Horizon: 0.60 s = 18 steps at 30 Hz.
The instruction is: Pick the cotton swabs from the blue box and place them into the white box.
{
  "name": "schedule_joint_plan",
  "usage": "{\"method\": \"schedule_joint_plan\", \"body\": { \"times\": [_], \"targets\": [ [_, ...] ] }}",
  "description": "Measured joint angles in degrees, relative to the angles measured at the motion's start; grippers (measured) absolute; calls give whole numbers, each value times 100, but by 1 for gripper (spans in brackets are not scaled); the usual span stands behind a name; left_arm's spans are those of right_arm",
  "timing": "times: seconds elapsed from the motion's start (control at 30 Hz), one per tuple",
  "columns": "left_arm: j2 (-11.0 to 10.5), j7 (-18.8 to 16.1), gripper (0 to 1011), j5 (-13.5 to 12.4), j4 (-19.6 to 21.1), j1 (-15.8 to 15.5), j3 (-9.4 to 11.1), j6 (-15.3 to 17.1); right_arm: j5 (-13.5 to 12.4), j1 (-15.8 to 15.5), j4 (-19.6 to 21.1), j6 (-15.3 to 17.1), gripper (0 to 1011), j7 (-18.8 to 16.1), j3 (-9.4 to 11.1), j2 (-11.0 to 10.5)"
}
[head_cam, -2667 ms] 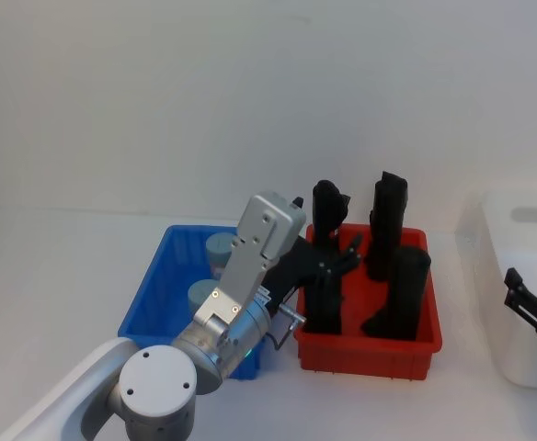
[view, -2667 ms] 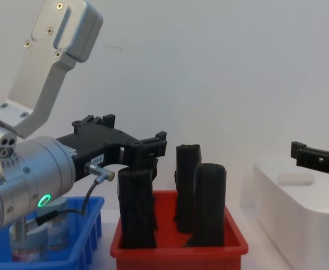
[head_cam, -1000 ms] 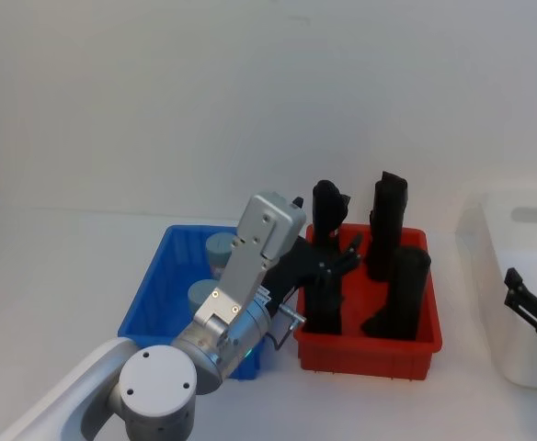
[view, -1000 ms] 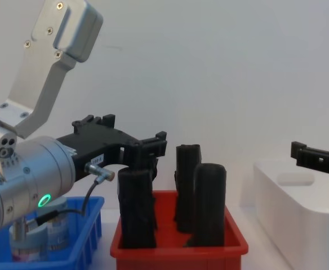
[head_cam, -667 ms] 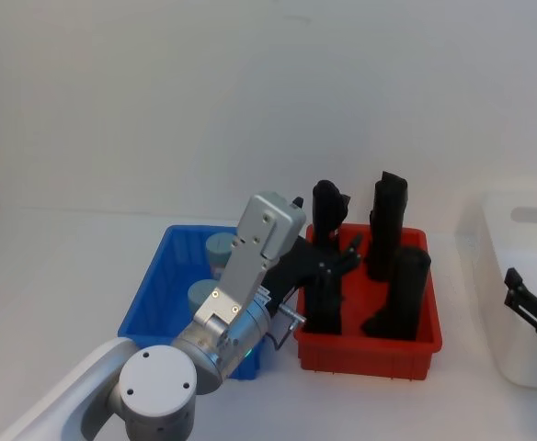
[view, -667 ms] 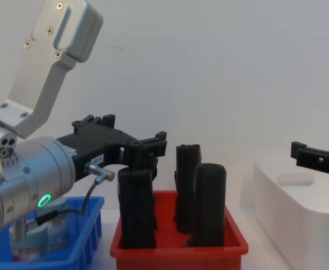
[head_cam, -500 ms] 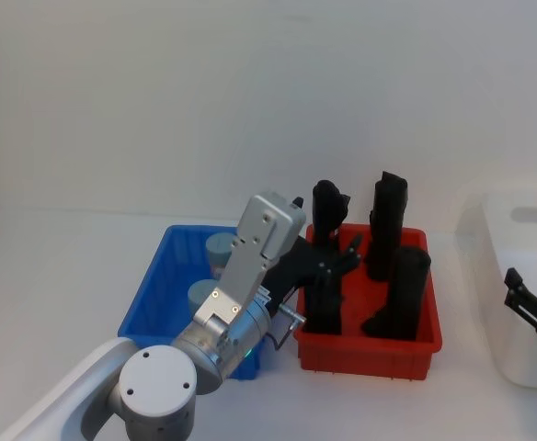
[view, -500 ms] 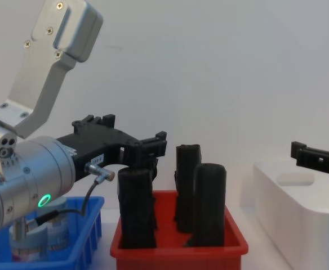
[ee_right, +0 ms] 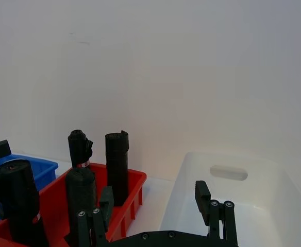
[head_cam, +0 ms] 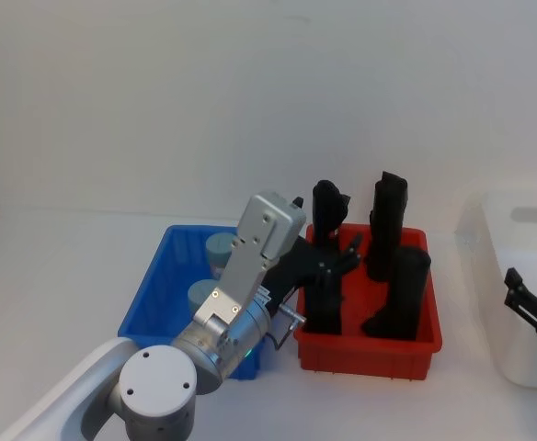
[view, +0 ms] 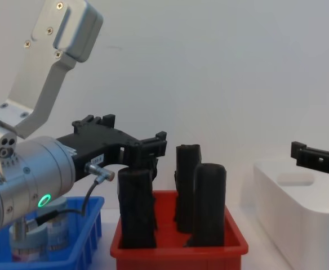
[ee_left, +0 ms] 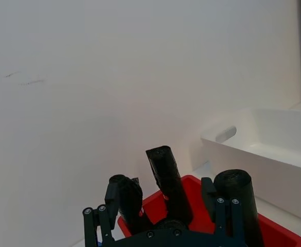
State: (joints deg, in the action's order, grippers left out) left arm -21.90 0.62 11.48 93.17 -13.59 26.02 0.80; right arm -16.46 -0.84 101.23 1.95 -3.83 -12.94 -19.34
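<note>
The upright black roll (head_cam: 407, 289) has a loose flap sticking out at its bottom, so the roll will stay wound and bring the flap along when I lift.
Two cotton swabs tubs (head_cam: 219, 247) (head_cam: 201, 294) with grey-blue lids stand in the blue box (head_cam: 149, 292); from the chest they show as clear tubs (view: 40, 239) behind the blue box wall (view: 80, 251). My left gripper (head_cam: 340, 257) (view: 156, 147) hangs open over the red bin's near left corner, right of the blue box, nothing between its fingers (ee_left: 95, 222). My right gripper (head_cam: 529, 301) (view: 319, 157) hovers open at the white box (head_cam: 526, 220) (view: 291, 197), empty. Its wrist view shows the white box's inside (ee_right: 243, 211) bare.
A red bin (head_cam: 370, 354) (view: 176, 252) with several tall black rolls (head_cam: 386, 220) (view: 209, 202) sits between the blue and white boxes. My left arm's silver link (head_cam: 250, 266) rises over the blue box's right side. A plain white wall stands behind the table.
</note>
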Motion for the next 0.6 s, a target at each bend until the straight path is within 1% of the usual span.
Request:
{"method": "schedule_joint_plan", "body": {
  "times": [0.6],
  "targets": [
    [0, 0, 1004, 0, 0, 0, 0, 0, 0, 0, 0, 0, 1001, 0, 0, 0]
  ]
}}
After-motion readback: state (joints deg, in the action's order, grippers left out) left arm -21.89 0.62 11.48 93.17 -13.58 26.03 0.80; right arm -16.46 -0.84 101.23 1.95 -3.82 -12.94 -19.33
